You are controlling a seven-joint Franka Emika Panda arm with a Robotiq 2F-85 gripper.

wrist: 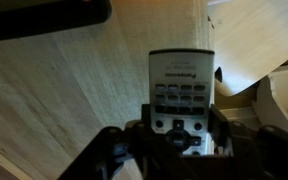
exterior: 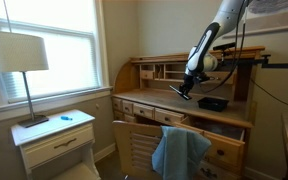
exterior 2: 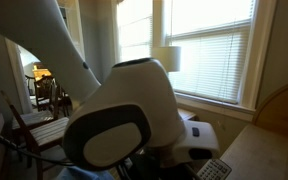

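Observation:
The remote is hanging along the desk's edge (wrist: 207, 32) next to the open drawer, so the robot's gripper should go farther outward over the wooden desk top (wrist: 119, 70) as it lowers the remote.
A grey-white remote control (wrist: 181, 75) with dark buttons lies lengthwise between my gripper's (wrist: 182, 128) two dark fingers in the wrist view, and the fingers press its sides near the round pad. Below it is the light wooden desk top (wrist: 74, 90). In an exterior view the gripper (exterior: 185, 90) hangs just above the wooden roll-top desk (exterior: 154, 103), with the dark remote end sticking out. In the other exterior view the arm's large white joint (exterior 2: 124, 125) fills the frame, and a gridded button part of the remote (exterior 2: 214, 169) shows at the bottom right.
A black flat object (exterior: 213, 103) lies on the desk beside the gripper. A chair with a blue cloth (exterior: 180, 150) stands at the desk. A lamp (exterior: 17, 55) stands on a white nightstand (exterior: 54, 135) by the window. A dark object (wrist: 44, 12) lies at the top of the wrist view.

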